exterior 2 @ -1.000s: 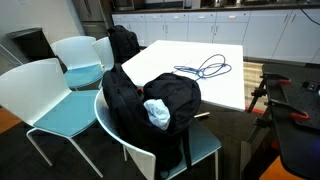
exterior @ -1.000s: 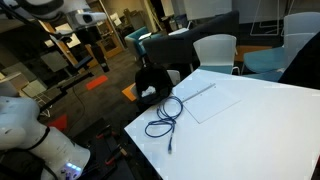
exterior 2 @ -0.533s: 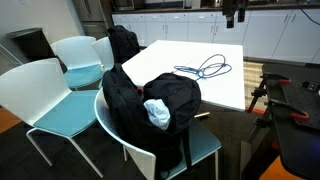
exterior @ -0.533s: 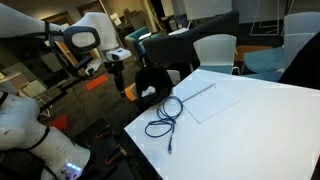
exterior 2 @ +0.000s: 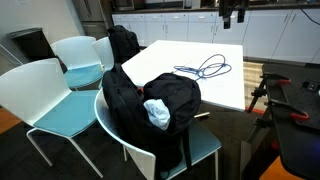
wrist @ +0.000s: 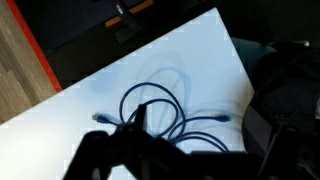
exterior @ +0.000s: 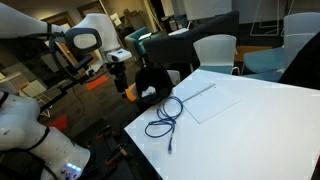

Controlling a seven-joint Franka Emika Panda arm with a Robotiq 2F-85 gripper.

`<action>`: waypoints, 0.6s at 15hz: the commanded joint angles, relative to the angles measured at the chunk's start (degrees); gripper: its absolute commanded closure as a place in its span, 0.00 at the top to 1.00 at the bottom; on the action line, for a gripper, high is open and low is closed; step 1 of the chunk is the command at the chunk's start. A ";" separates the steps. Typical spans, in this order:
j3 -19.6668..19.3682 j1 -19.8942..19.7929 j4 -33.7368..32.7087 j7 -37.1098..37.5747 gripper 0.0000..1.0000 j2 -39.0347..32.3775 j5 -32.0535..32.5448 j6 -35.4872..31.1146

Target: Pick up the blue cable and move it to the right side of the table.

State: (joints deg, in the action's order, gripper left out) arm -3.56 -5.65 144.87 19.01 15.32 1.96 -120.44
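The blue cable's plug [wrist: 222,118] near the black backpack lies clear of the loops, so the robot's gripper keeps going down until its fingers are on both sides of the cable [wrist: 204,119] behind that plug.
The blue cable [exterior: 165,118] lies in loose loops on the white table [exterior: 262,125], near its corner, with a small plug at its end. It shows in both exterior views, including [exterior 2: 205,68] on the table [exterior 2: 185,50]. In the wrist view the cable [wrist: 160,105] lies on the table [wrist: 185,55] below the camera. My gripper [exterior: 122,78] hangs in the air beyond the table's edge, well above the cable and apart from it; it also shows at the top of an exterior view [exterior 2: 232,12]. Its dark fingers [wrist: 200,128] stand apart and hold nothing.
A white paper sheet [exterior: 207,100] lies on the table beside the cable. A black backpack [exterior 2: 150,100] sits on a teal chair [exterior 2: 205,145] at the table's edge. More white chairs [exterior 2: 70,55] and another backpack [exterior 2: 124,42] stand nearby.
The arm swung in from the upper corner and brought the gripper down toward the table's edge. Over the last half second it barely moved. The cable has not moved.
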 commanded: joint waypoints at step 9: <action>2.65 2.87 3.37 17.66 1.00 -28.24 -25.55 -43.97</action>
State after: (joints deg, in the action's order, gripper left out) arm -2.34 -4.00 149.21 35.36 -6.70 -14.58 -156.21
